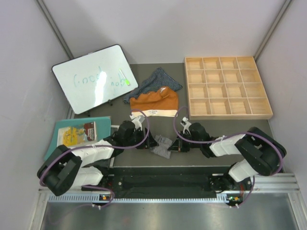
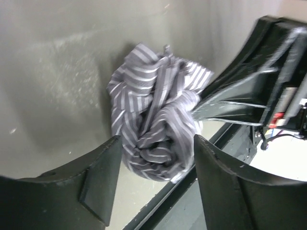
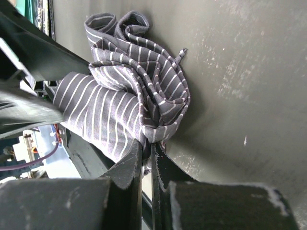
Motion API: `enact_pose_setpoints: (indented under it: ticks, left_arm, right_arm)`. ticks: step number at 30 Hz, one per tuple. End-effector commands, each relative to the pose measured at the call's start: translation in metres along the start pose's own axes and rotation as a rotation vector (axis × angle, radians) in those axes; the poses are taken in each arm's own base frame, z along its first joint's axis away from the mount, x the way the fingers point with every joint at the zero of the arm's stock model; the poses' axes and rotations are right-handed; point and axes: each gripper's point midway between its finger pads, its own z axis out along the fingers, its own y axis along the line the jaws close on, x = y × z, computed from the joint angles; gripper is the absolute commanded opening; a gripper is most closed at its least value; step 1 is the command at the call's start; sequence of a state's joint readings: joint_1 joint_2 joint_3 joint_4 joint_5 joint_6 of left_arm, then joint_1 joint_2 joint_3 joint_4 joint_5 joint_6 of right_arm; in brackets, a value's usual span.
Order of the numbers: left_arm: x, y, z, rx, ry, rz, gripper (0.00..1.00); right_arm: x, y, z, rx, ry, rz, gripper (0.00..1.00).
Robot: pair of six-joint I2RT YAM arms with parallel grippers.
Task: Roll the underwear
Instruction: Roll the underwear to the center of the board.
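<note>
The underwear's flap is spread out loose next to the front rail, so my left gripper should hold the bundle's folds tight while my right gripper takes a new hold.
The grey pinstriped underwear lies bunched in a loose roll at the near edge of the table, between my two grippers. My left gripper is open, and the bundle sits at and just beyond its spread fingertips. My right gripper is shut on a fold at the bundle's edge, with the jaws pinched together. The rust-orange pair with the cream waistband lies flat mid-table. The dark navy striped pair lies behind it, partly under it.
A whiteboard leans at the back left. A wooden compartment tray stands at the back right. A teal mat with a yellow and red item lies at the left. The table's front rail runs right beside the bundle.
</note>
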State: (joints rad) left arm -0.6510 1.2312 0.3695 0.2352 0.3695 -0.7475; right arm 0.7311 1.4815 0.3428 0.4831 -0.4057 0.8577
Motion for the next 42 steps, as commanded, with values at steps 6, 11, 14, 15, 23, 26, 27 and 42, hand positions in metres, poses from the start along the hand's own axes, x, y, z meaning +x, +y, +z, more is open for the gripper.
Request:
enact_pose_setpoints:
  ticks: [6,11,14,15,23,26,27,42]
  left_arm:
    - [0.015,0.006,0.014,0.027,0.04,-0.067,0.54]
    - [0.021,0.008,0.022,0.054,0.063,-0.104,0.17]
    - [0.02,0.006,0.024,0.059,0.078,-0.086,0.0]
    - [0.023,0.007,0.023,0.049,0.092,-0.084,0.0]
    - [0.023,0.009,0.019,0.026,0.146,0.037,0.0]
    - [0.026,0.009,0.019,0.025,0.173,0.043,0.0]
    - [0.028,0.009,0.019,0.024,0.183,0.04,0.0]
    - [0.027,0.008,0.02,0.004,0.217,0.024,0.0]
  right_arm:
    - [0.01,-0.024,0.004,0.101,0.026,-0.005,0.0]
    - [0.006,-0.018,0.0,0.106,0.031,-0.029,0.1]
    - [-0.008,-0.012,-0.006,0.136,0.006,-0.097,0.27]
    - [-0.009,-0.013,-0.014,0.162,0.011,-0.14,0.32]
    - [-0.063,0.006,-0.039,0.188,-0.101,-0.319,0.81]
    - [-0.071,0.014,-0.03,0.12,-0.084,-0.396,0.88]
    - [-0.071,0.017,-0.027,0.095,-0.074,-0.42,0.88]
    - [-0.04,0.049,0.015,-0.165,0.041,-0.551,0.91]
